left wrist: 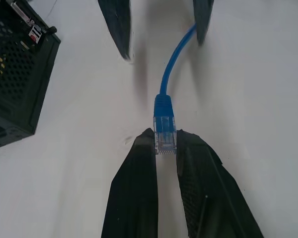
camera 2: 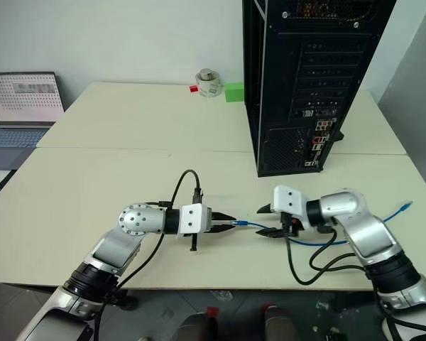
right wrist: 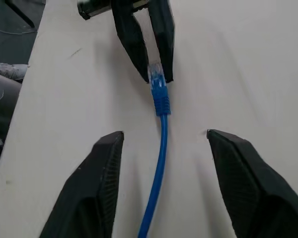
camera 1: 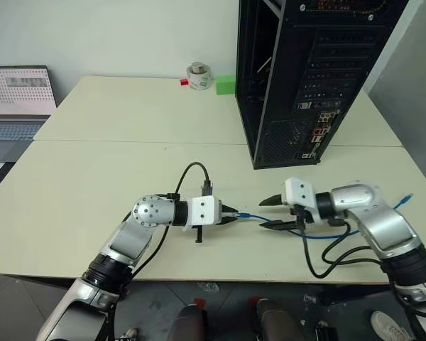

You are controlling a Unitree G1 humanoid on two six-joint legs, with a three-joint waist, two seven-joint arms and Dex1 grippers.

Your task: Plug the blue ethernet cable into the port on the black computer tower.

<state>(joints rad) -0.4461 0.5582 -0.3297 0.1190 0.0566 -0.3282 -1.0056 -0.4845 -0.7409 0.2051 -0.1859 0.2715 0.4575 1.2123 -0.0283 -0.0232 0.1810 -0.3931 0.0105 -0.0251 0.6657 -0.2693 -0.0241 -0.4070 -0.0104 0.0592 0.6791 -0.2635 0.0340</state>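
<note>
A thick ribbed sleeve (right wrist: 162, 103) sits behind the clear plug (right wrist: 155, 72), so the plug will keep pointing ahead of my right gripper when I push it into the port.
The blue ethernet cable (camera 1: 252, 215) lies low over the table between my two hands. My left gripper (camera 1: 234, 213) is shut on its clear plug (left wrist: 165, 134), which points back toward the wrist. My right gripper (camera 1: 270, 213) is open, its fingers (right wrist: 102, 168) standing on either side of the cord without touching it. Behind my right arm the cord runs on to its other end (camera 1: 406, 199) at the table's right edge. The black computer tower (camera 1: 305, 78) stands at the back right with its rear connector panel (camera 2: 319, 131) facing me. The port cannot be told apart among the connectors.
A laptop (camera 1: 18, 99) sits at the far left. At the back, left of the tower, are a tape roll (camera 1: 198, 74), a green block (camera 1: 226, 85) and a small red piece (camera 1: 184, 82). Black arm cables (camera 1: 334, 252) loop near the table's front edge.
</note>
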